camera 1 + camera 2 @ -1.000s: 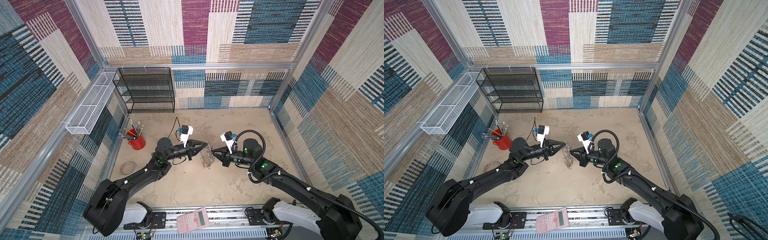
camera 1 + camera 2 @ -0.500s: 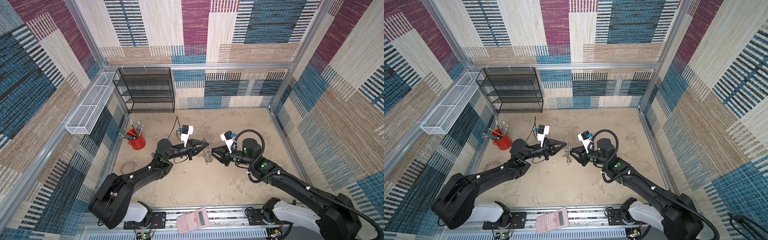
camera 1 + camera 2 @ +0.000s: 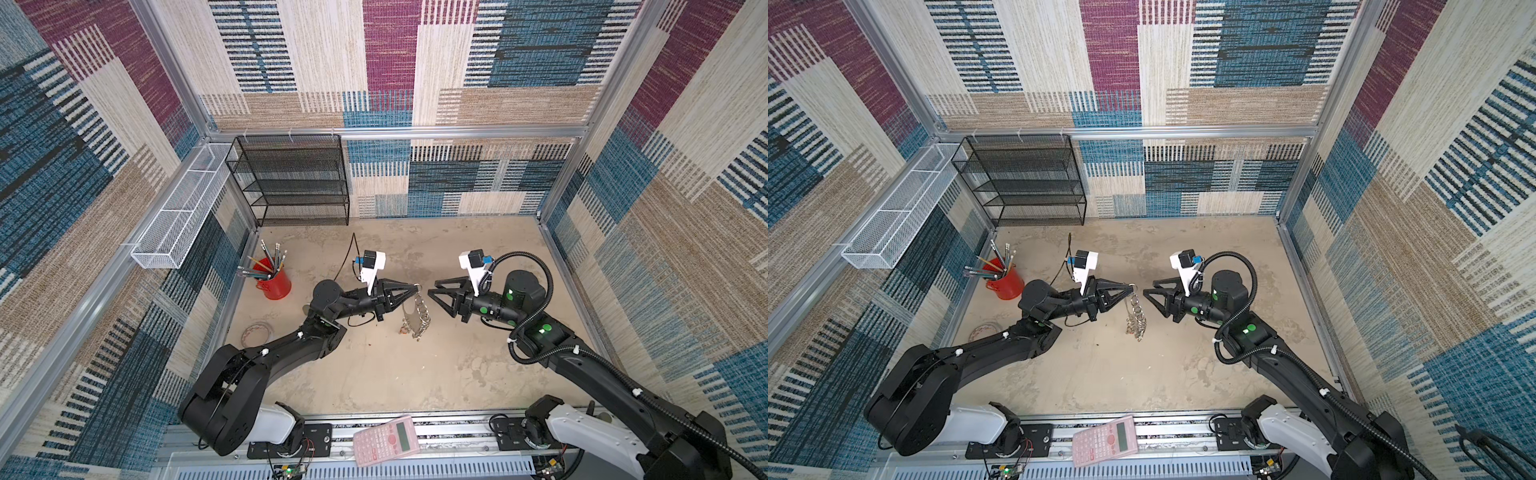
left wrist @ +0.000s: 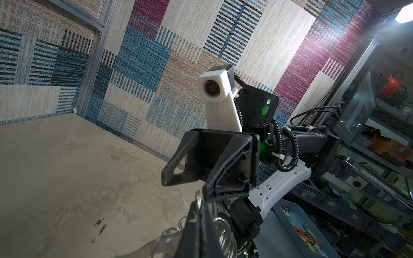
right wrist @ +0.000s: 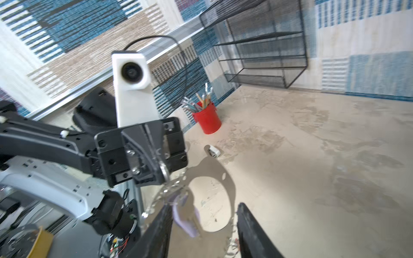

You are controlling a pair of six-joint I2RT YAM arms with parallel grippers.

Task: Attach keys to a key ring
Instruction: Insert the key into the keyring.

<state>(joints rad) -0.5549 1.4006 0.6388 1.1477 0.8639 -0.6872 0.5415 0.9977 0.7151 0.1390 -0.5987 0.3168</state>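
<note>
I should pull more ring clear with my right gripper before taking the lilac key [image 5: 186, 221], because little of the split ring [image 5: 164, 172] shows past my left gripper's fingers.
The key ring [image 3: 415, 313] [image 3: 1136, 318], a grey band edged with small silver split rings, hangs above the table from my left gripper [image 3: 417, 286] [image 3: 1133, 286]. That gripper is shut on one split ring at the band's top, with its tips [image 4: 199, 201] pinched together. My right gripper [image 3: 432, 289] [image 3: 1149, 287] [image 5: 202, 210] stands open just right of the band, holding nothing. In the right wrist view a lilac-headed key [image 5: 185, 220] dangles from the rings in front of the band [image 5: 230, 189]. A small reddish spot [image 3: 402, 331] shows at the band's lower end. I cannot tell whether it is the red key.
A red cup of pencils [image 3: 273, 284] stands at the left wall, near a tape roll [image 3: 257, 332]. A black mesh shelf [image 3: 291, 178] fills the back left corner beside a white wire basket [image 3: 178, 220]. A pink calculator [image 3: 386, 440] lies on the front rail. A small white object [image 5: 213, 150] lies on the table.
My right gripper has opened and drawn back to the right, off the key ring. The ring now hangs from the left gripper alone, a little lower.
</note>
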